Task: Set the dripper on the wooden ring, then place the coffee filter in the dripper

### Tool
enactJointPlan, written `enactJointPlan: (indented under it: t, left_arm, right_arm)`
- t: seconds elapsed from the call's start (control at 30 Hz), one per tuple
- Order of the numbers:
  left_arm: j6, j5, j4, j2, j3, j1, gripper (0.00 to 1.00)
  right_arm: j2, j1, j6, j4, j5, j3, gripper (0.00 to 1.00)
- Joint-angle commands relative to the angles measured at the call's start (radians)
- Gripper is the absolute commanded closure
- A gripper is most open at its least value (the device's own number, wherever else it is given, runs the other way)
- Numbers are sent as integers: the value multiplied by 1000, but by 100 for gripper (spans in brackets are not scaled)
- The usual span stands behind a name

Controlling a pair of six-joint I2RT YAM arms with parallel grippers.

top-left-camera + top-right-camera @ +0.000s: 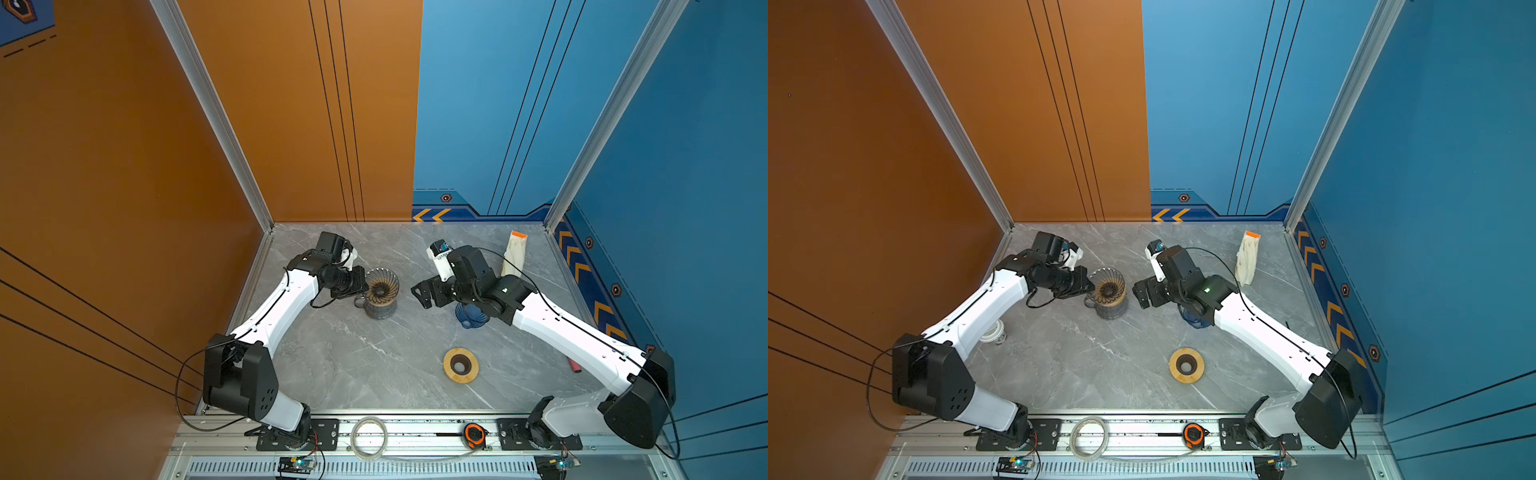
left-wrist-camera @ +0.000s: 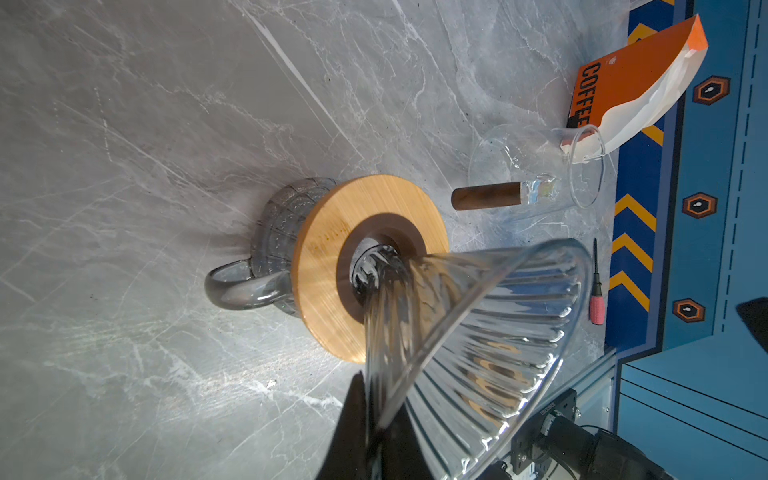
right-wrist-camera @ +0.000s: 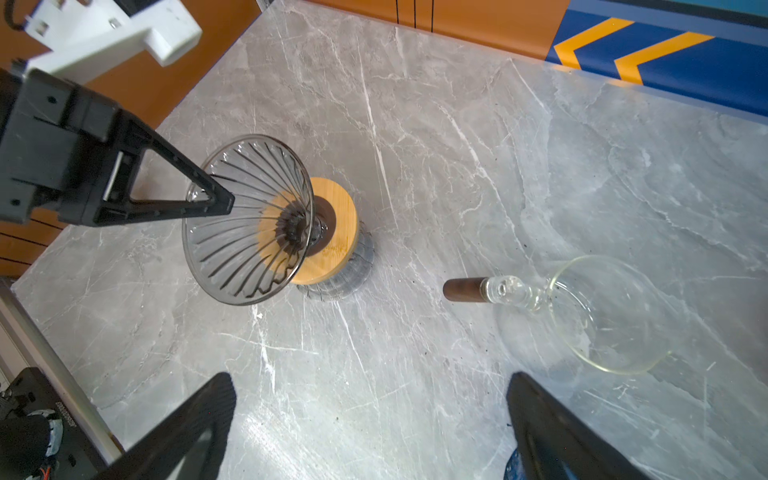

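Observation:
The dripper slants in the wooden ring (image 1: 381,296), so my right gripper should hold the dripper rim's opposite side (image 1: 397,282) while my left gripper regrips to straighten the dripper.
The dripper (image 1: 381,284) (image 1: 1108,286) is a clear ribbed glass cone. Its tip sits in the hole of a wooden ring (image 2: 332,266) on top of a grey glass mug (image 2: 232,286). My left gripper (image 1: 365,286) (image 2: 376,432) is shut on the dripper's rim (image 3: 199,183). My right gripper (image 1: 419,297) (image 3: 370,378) hangs open over bare table to the dripper's right, holding nothing. I cannot make out a single coffee filter. A cream packet (image 1: 515,253) (image 2: 636,79) with an orange COFFEE label stands at the back right.
A blue cone (image 1: 469,318) lies under my right wrist. A clear glass carafe (image 3: 602,316) with a wooden handle lies right of the mug. A second wooden ring (image 1: 460,365) sits front centre, a red screwdriver (image 1: 574,365) by the right wall, a coil of white cable (image 1: 994,332) under my left arm.

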State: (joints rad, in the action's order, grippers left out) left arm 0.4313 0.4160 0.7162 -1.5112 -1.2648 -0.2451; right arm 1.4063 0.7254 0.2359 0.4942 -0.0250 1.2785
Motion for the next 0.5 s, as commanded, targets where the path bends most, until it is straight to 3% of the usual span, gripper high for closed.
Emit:
enactJointPlan:
  t: [0.0, 0.2, 0.47]
  left_arm:
    - [-29, 57, 27, -14, -22, 19, 100]
    - [-42, 65, 49, -42, -48, 26, 98]
    - [-40, 57, 51, -63, -85, 26, 81]
  right_arm:
    - [43, -4, 19, 59, 15, 74, 0]
    - [159, 4, 47, 129, 32, 207, 3]
    - [342, 12, 101, 242, 4, 405, 20]
